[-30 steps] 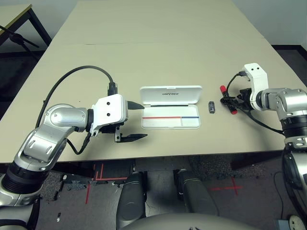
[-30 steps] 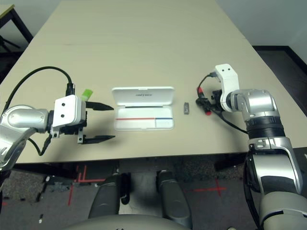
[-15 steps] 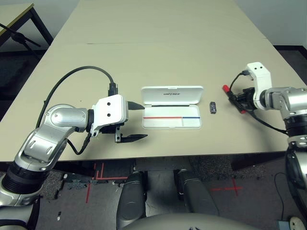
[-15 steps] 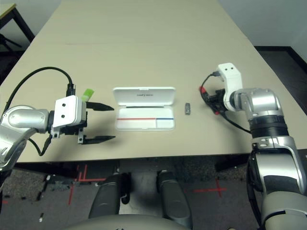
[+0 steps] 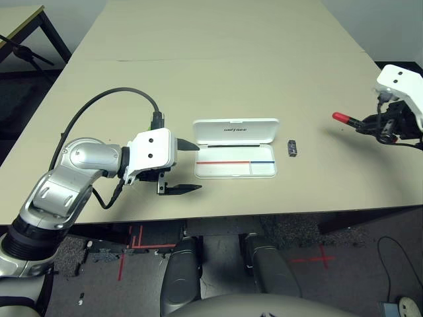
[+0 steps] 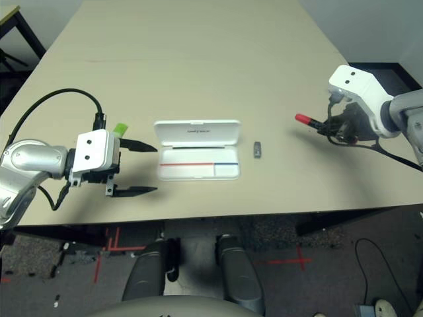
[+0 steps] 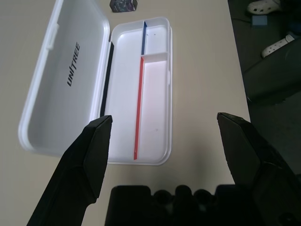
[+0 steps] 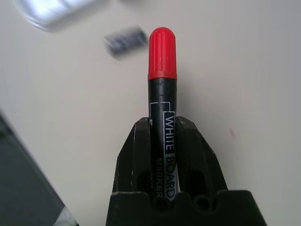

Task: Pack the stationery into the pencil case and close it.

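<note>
The red divider closes off a long, narrow compartment (image 5: 223,170), so I expect the light-green stick to lie flat in there when I lower it in.
The white pencil case (image 5: 228,173) lies open mid-table, lid (image 7: 61,84) folded back and its tray bare, with a red-and-blue line inside. My left gripper (image 5: 193,167) hovers open just left of the case, nothing between its fingers. A flat light-green stick (image 6: 119,130) lies behind that gripper. Just right of the case sits the small dark-grey block (image 5: 292,148). Far right, my right gripper (image 5: 375,125) is shut on the red marker (image 8: 162,70), held above the table with its red cap (image 5: 342,118) pointing toward the case.
The beige table (image 5: 218,72) stretches far back, with a seam across it. Its front edge runs just below the case. A black cable (image 5: 106,102) loops over my left forearm. Another table's corner (image 5: 20,20) stands at far left.
My right gripper has lifted the red marker off the table and carried it right, away from the block and case. The left gripper and the case have not moved.
</note>
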Controlling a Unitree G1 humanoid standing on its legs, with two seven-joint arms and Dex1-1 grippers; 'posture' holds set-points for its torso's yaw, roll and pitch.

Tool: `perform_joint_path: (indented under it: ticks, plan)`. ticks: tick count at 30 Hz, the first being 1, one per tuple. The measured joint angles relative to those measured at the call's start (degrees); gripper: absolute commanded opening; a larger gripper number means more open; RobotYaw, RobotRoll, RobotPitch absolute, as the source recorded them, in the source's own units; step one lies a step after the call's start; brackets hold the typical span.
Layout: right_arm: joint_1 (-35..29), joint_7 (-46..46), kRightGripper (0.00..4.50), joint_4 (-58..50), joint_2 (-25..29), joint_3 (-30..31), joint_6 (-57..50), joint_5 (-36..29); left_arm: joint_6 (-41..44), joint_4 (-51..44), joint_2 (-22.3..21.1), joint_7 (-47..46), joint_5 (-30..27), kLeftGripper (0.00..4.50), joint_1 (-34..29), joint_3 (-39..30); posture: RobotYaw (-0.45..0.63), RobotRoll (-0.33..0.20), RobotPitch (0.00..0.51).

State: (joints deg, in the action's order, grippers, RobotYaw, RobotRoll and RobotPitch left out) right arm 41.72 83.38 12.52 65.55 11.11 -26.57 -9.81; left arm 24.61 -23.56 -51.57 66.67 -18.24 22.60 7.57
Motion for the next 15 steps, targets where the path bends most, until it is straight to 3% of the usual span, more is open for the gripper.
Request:
perform_joint_path:
  ticks: [5, 15]
  plan:
    - [-0.9, 2.9, 0.5, -5.7, -3.5, -1.0, 1.2, -4.4, 0.3, 0.0, 0.0, 0.3, 0.1, 4.5, 0.8, 0.3, -0.08, 0.0, 0.151]
    - [-1.5, 2.0, 0.5, -13.9, -13.7, 1.5, 2.8, -4.7, 0.5, 0.0, -0.4, 0.7, 0.3, 4.5, 1.1, 0.4, -0.07, 0.0, 0.157]
